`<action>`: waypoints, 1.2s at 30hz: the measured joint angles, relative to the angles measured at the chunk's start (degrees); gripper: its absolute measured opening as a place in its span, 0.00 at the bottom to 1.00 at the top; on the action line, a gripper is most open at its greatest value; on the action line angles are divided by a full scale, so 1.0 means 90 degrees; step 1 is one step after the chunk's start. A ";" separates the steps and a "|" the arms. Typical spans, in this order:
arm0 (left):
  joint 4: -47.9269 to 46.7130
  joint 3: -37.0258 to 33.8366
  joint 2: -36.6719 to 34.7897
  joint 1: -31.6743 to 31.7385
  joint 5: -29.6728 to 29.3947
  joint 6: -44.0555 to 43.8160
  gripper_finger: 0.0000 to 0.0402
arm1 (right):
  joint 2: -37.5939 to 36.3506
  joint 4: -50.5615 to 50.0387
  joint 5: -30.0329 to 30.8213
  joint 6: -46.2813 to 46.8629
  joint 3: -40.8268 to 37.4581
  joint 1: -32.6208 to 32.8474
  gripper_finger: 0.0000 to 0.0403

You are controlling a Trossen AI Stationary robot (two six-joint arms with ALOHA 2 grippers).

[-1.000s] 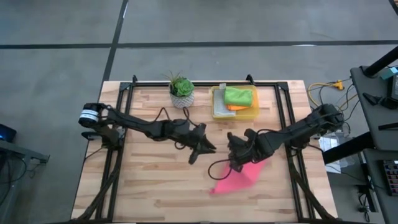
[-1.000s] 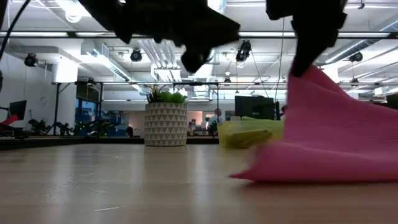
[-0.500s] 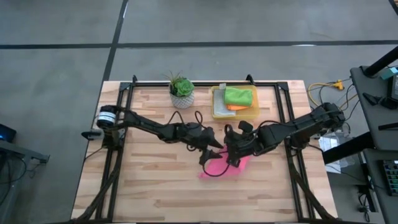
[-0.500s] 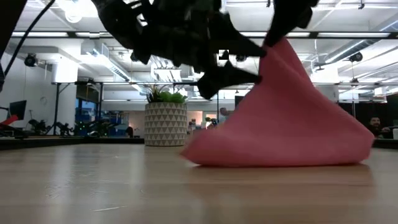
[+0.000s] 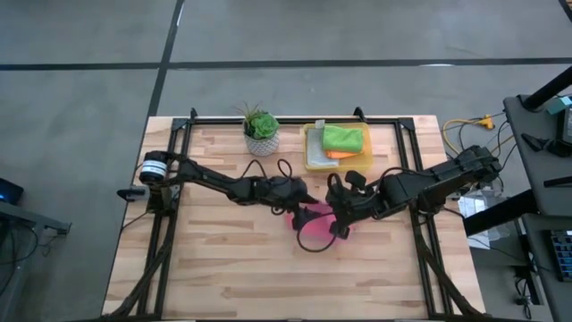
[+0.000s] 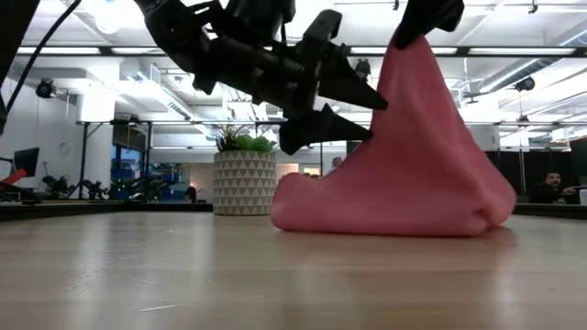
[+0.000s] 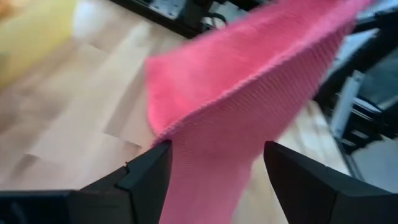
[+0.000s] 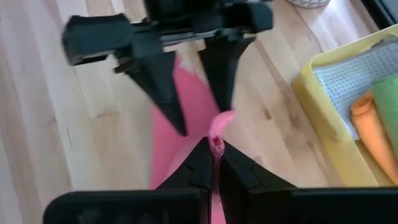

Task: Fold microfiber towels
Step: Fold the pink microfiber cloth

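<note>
The hot pink towel [image 5: 315, 227] has its limp edge [image 7: 249, 79] sloping toward the peak. It should open into a wide drape when I pull my left gripper away.
The hot pink towel [image 5: 313, 231] hangs as a tall cone from my right gripper [image 5: 335, 217], which is shut on it near the table's middle. The towel's bunched lower part [image 6: 394, 215] rests on the table. My left gripper [image 5: 306, 206] is open at the towel's left side. Its two fingers [image 6: 353, 96] stand on either side of the hanging cloth's edge [image 7: 205, 118]. The green towel [image 5: 343, 138], the orange towel [image 5: 336, 154] and a grey cloth [image 5: 317, 154] lie in the yellow bin [image 5: 361, 164]. My right gripper pinches the pink towel's top point [image 8: 216, 132] between its two fingers, coming from above. The cloth hangs below the fingers, drawn up into a peak [image 6: 408, 50], with its lower part bunched on the table. My left gripper: I cannot tell whether its open fingers touch the towel's edge.
A potted plant [image 5: 261, 131] stands at the far edge, left of the yellow bin. Black frame rails [image 5: 175, 170] run along the table's left, right and far sides. Bare wood [image 5: 223, 268] lies toward the near edge.
My right gripper has carried the pink towel toward the table's left and far edge and raised it. The towel has slid along the table and now stands as a taller, narrower, bunched cone. My left gripper has gone right to the towel's edge.
</note>
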 joint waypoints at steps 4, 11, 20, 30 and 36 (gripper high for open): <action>-0.0034 0.0000 -0.0020 -0.0001 -0.0443 0.0035 0.60 | -0.0001 0.0007 -0.0063 0.0002 -0.0005 0.0000 0.02; -0.0825 -0.0011 -0.0397 -0.0028 -0.1584 0.0636 0.60 | -0.0003 0.0009 -0.0183 0.0002 -0.0008 0.0000 0.02; -0.0467 0.0005 -0.0011 -0.0045 0.0352 0.2014 0.60 | -0.0020 0.0084 -0.0186 -0.0269 -0.0012 0.0000 0.02; -0.1372 -0.0136 0.0110 0.0016 0.1276 0.2423 0.60 | -0.0305 0.0401 -0.0370 -0.0615 -0.0017 0.0015 0.02; -0.1821 -0.0181 0.0091 0.0017 0.1366 0.2660 0.60 | -0.0590 0.0400 -0.0371 -0.0633 -0.0017 0.0015 0.02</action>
